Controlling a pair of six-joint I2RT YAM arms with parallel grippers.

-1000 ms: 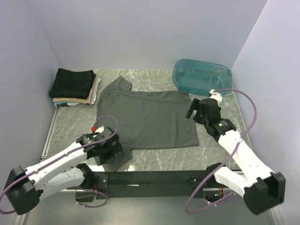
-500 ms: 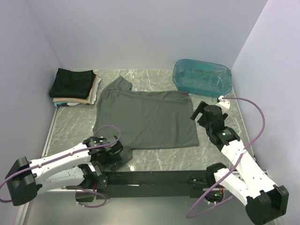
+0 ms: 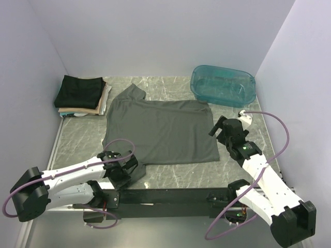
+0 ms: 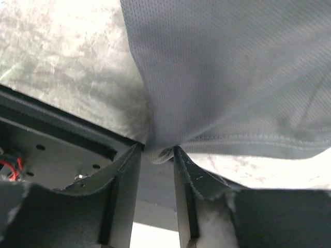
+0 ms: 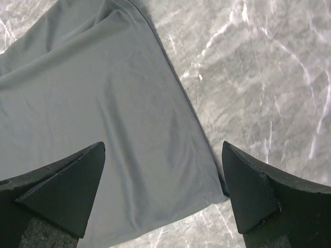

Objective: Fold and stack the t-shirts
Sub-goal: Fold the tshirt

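Next, I take the hem corner (image 3: 217,158), which lies loose, with my right gripper while my left gripper pinches the t-shirt's near sleeve (image 3: 138,174), before both grippers fold the t-shirt's near side over.
A charcoal-grey t-shirt (image 3: 160,132) lies spread flat in the middle of the table. Its near-left sleeve (image 3: 135,174) reaches the front edge. My left gripper (image 3: 129,166) is low over that sleeve. In the left wrist view a bunched fold of the grey cloth (image 4: 232,77) is pinched between the tips of the left gripper (image 4: 156,153). My right gripper (image 3: 214,126) hovers open over the shirt's right edge. In the right wrist view the right gripper (image 5: 163,170) straddles the hem corner (image 5: 207,181) with its fingers wide apart and off the cloth. Folded t-shirts (image 3: 80,93), black on top of tan and cream, are stacked at the back left.
A translucent teal tub (image 3: 222,85) stands at the back right, just beyond the right arm. The black base rail (image 3: 170,196) runs along the near edge, right beside the pinched sleeve. Walls close in the left, back and right sides.
My left gripper has gone down onto the near-left sleeve and closed from wide open onto the cloth. The right gripper has shifted slightly right and nearer, staying open.
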